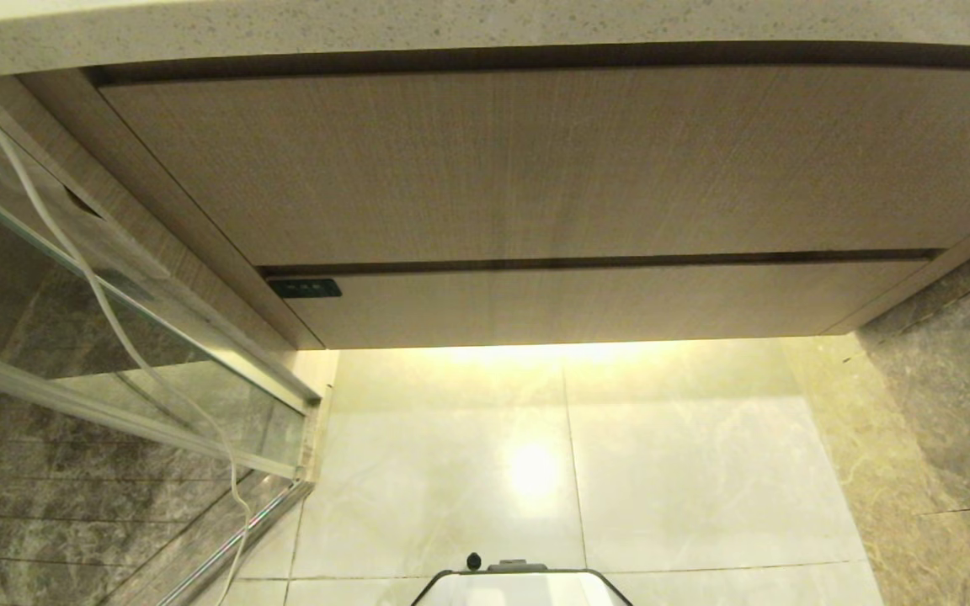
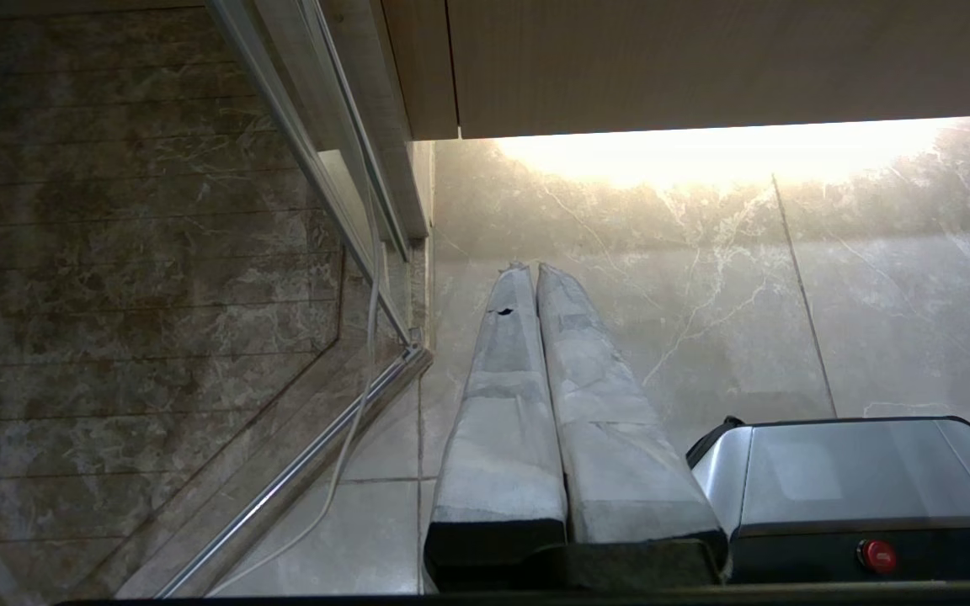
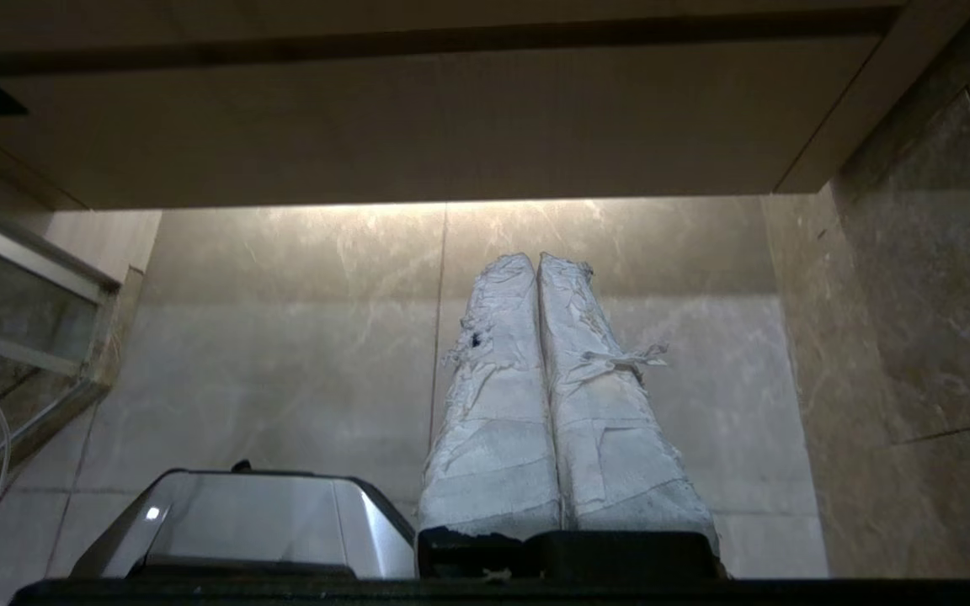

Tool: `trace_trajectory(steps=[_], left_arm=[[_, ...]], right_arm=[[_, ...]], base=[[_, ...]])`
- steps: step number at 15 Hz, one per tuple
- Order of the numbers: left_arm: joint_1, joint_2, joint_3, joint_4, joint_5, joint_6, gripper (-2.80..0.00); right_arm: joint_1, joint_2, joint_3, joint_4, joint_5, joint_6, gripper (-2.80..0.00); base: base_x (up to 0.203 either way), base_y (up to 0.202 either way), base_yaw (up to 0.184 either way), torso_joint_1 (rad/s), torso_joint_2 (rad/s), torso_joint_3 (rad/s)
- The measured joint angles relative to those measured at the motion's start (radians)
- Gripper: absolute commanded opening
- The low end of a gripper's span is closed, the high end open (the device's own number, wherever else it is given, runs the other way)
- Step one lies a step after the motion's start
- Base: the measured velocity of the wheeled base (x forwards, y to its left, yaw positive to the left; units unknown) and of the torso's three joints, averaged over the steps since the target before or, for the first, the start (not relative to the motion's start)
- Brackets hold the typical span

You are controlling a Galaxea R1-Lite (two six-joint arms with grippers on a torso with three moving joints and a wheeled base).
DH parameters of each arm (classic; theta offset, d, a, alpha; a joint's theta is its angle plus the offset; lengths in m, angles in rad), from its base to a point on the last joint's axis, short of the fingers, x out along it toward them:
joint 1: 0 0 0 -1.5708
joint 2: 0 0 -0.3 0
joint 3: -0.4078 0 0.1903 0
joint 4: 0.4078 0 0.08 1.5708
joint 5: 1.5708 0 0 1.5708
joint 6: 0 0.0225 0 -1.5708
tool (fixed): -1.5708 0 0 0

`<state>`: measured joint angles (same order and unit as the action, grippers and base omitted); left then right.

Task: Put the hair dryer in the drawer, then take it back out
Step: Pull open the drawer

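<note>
I should move my right gripper toward the drawer's top edge [image 1: 734, 269] next and open it until its fingers can go on both sides of that edge, because the gap [image 1: 754, 258] above the closed drawer is clear.
The drawer [image 1: 603, 305] is the low wood-grain front at the bottom of the vanity, below a taller panel front [image 1: 535, 160]; it is closed, and it also shows in the right wrist view [image 3: 418, 126]. The hair dryer is out of view. My right gripper [image 3: 535, 257] is held high and back from the drawer, its taped fingers [image 3: 493, 396] pressed together with nothing between them. My left gripper [image 2: 533, 268] is shut too, empty, near the glass door's corner. Neither arm shows in the head view.
A glass shower door [image 1: 114, 337] with a metal frame stands on the left, and a white cord [image 1: 72, 252] hangs along it. A speckled stone countertop [image 1: 485, 25] overhangs the vanity. Dark marble wall [image 1: 956, 379] closes the right side. My base [image 1: 519, 585] sits on the floor tiles [image 1: 662, 471].
</note>
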<state>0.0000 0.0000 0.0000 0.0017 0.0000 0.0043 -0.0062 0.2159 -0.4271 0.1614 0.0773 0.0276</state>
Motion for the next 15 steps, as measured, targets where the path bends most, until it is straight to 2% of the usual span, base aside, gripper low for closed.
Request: trace_trajectory(steps=[4,8,9,11,12,13,15], left_arm=[[0.000,0.000,0.000,0.000,0.000,0.000,-2.80],[0.000,0.000,0.000,0.000,0.000,0.000,-2.80],[0.000,0.000,0.000,0.000,0.000,0.000,-2.80],[0.000,0.000,0.000,0.000,0.000,0.000,-2.80],[0.000,0.000,0.000,0.000,0.000,0.000,-2.80],[0.000,0.000,0.000,0.000,0.000,0.000,-2.80],[0.000,0.000,0.000,0.000,0.000,0.000,-2.80]], right_arm=[[0.028,0.434,-0.278,0.126,0.019,-0.044,-2.80],[0.130,0.880,-0.499,0.166,0.102,-0.079,-2.80],[0.153,0.977,-0.550,0.166,0.130,-0.101,0.00],[0.183,1.125,-0.615,0.162,0.164,-0.196,0.00],[0.192,1.186,-0.635,0.163,0.168,-0.269,0.00],[0.196,1.238,-0.649,0.161,0.160,-0.344,0.00],[0.194,1.304,-0.659,0.156,0.094,-0.461,0.00]], base=[[0.000,0.000,0.000,0.000,0.00,0.000],[0.000,0.000,0.000,0.000,0.00,0.000],[0.000,0.000,0.000,0.000,0.00,0.000],[0.000,0.000,0.000,0.000,0.00,0.000],[0.000,0.000,0.000,0.000,0.00,0.000],[0.000,0.000,0.000,0.000,0.00,0.000],[0.000,0.000,0.000,0.000,0.00,0.000]])
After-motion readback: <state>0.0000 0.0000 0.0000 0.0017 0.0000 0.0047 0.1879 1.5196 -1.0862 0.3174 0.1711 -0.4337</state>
